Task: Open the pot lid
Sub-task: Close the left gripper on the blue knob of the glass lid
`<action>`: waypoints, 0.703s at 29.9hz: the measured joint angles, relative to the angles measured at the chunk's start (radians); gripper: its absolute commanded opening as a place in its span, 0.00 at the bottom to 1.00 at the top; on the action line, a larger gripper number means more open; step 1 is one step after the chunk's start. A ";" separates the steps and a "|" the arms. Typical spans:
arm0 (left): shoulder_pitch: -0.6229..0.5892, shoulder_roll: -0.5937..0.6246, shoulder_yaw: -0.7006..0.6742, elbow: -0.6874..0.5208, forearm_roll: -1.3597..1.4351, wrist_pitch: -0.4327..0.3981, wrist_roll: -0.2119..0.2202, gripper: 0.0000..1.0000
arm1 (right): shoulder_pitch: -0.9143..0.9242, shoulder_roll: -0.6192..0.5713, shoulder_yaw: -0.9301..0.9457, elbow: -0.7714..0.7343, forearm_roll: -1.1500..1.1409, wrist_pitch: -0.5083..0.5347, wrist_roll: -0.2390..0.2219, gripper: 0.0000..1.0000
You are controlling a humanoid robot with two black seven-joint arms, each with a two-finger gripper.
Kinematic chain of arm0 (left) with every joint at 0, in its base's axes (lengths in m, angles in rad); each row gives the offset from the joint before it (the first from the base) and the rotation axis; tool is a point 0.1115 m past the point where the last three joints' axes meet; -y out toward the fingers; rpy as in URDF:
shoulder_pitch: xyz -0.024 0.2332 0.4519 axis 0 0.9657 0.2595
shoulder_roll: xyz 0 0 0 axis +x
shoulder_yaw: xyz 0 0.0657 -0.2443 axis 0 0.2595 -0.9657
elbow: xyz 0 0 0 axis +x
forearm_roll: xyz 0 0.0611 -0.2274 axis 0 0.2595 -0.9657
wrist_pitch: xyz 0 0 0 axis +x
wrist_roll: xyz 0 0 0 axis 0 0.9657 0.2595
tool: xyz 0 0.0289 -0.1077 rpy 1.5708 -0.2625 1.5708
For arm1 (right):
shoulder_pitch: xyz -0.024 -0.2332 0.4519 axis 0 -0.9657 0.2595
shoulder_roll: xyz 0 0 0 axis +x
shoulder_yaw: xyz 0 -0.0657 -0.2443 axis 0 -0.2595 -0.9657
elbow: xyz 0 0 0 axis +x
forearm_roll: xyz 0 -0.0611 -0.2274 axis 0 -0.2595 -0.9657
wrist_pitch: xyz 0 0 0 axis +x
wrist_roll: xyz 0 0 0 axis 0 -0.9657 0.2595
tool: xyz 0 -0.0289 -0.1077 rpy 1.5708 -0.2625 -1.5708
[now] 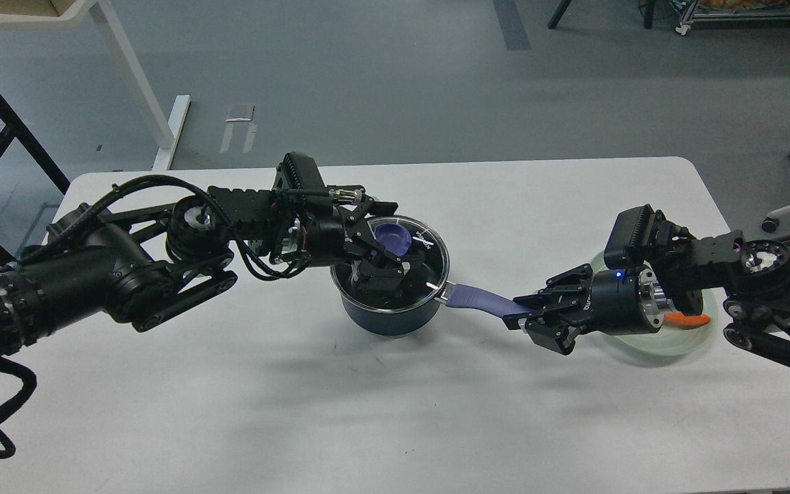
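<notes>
The glass lid lets only the pot's dark inside [423, 270] show through, so I should expect to find an empty pot [389, 320] when I lift the lid away.
A dark blue pot [388, 317] stands mid-table with a glass lid [429, 257] on it. The lid has a blue knob [395, 237]. The pot's purple-blue handle [477, 302] points right. My left gripper [382, 240] is low over the lid, open, with one finger [376, 206] behind the knob and one [382, 272] in front of it. My right gripper [524, 317] is shut on the end of the handle.
A pale green plate [683, 342] with an orange piece [693, 319] lies under my right wrist at the table's right end. The white table [230, 412] reaches to the front edge. A table leg and floor lie behind.
</notes>
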 measured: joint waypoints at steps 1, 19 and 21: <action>0.003 0.000 0.000 0.001 -0.001 0.000 0.000 0.99 | 0.000 0.000 0.000 0.000 0.000 0.000 0.000 0.31; 0.038 -0.011 0.003 0.034 -0.010 0.057 0.000 0.44 | -0.001 -0.001 -0.002 0.000 0.000 0.000 0.001 0.31; 0.038 -0.012 0.003 0.034 -0.010 0.057 0.000 0.42 | -0.001 -0.001 -0.002 0.000 0.000 0.000 0.001 0.31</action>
